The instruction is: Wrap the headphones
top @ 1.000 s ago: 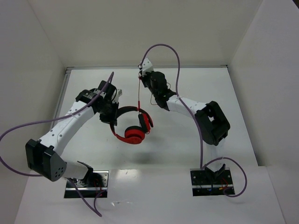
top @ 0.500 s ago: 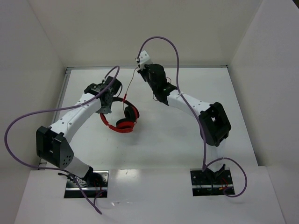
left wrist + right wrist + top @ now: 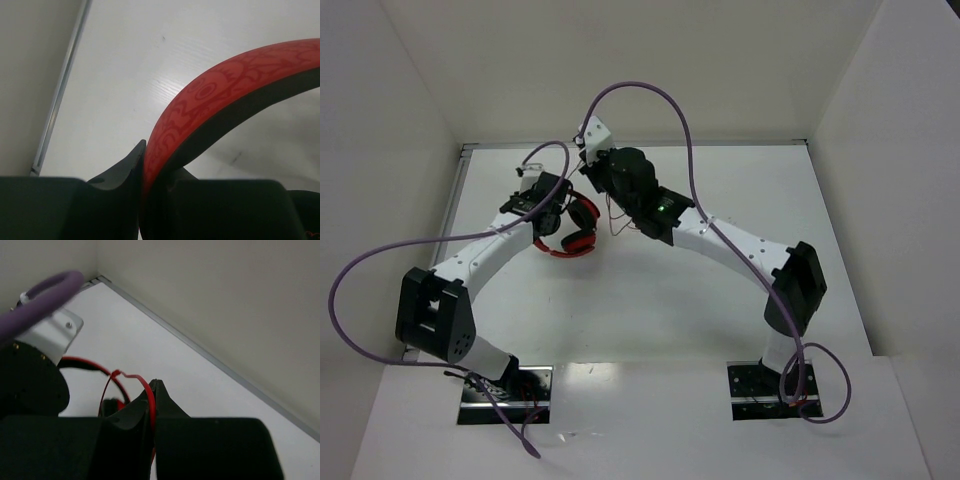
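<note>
The cable goes to the far side of the low headphones. So next my left gripper raises the headphones while my right gripper pulls the cable underneath toward me.
The red and black headphones [image 3: 575,228] hang at the far left of the white table. My left gripper [image 3: 546,212] is shut on their headband [image 3: 210,95], whose red patterned band curves up and right out of the jaws in the left wrist view. My right gripper [image 3: 597,183] is just behind and above the headphones, shut on the thin red cable [image 3: 150,400]. The cable loops out of the jaws to the left [image 3: 112,377] toward the headphones. Part of the cable hangs below the right wrist [image 3: 613,222].
Thick purple robot cables arc over both arms [image 3: 650,92] [image 3: 350,270]. The back wall and its metal strip [image 3: 200,352] run close behind both grippers. The left wall [image 3: 380,150] stands near the left arm. The two arm bases [image 3: 505,392] [image 3: 770,390] sit at the near edge.
Both grippers have moved left, the left one also toward the back and the right one also up. The headphones went with the left gripper to the far left. The right gripper came close beside them and the cable between them has slackened into loops.
</note>
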{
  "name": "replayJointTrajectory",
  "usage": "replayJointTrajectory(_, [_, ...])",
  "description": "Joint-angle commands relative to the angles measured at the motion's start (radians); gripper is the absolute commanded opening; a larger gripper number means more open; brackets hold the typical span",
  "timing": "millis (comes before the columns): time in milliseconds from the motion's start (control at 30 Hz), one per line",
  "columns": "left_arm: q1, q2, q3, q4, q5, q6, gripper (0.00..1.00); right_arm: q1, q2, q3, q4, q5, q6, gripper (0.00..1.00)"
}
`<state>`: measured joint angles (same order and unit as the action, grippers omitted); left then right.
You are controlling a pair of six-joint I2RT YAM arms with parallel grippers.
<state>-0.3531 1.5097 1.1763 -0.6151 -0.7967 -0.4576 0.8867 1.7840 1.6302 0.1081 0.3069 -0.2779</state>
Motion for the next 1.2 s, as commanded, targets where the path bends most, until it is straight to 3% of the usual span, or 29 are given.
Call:
replayJointTrajectory(0, [0.046,-0.100,-0.044,0.272,-0.139,-0.090,0.00,0.005,-0.110,0.016,-0.042,0.012,0.129,0.01])
replayJointTrajectory(167, [0.100,-0.118,-0.017,0.362,-0.075,-0.134,0.00,0.005,-0.211,-0.110,-0.077,-0.107,0.337,0.01])
replayJointTrajectory(300, [0.100,-0.109,0.005,0.432,-0.023,-0.210,0.00,0.005,-0.264,-0.202,-0.013,-0.268,0.469,0.01])
replayJointTrajectory(600, [0.100,-0.037,0.160,0.469,0.036,-0.345,0.00,0.078,-0.273,-0.286,0.050,-0.456,0.582,0.01])
replayJointTrajectory(733, [0.100,-0.028,0.250,0.492,0.143,-0.345,0.00,0.112,-0.273,-0.380,0.077,-0.434,0.620,0.01])
replayJointTrajectory(867, [0.100,-0.038,0.313,0.492,0.255,-0.340,0.00,0.124,-0.241,-0.400,0.099,-0.332,0.620,0.01])
replayJointTrajectory(1000, [0.100,-0.080,0.371,0.462,0.280,-0.322,0.00,0.124,-0.262,-0.466,0.136,-0.191,0.632,0.01])
replayJointTrajectory(1167, [0.100,-0.140,0.408,0.451,0.397,-0.357,0.00,0.124,-0.290,-0.572,0.292,-0.123,0.669,0.01])
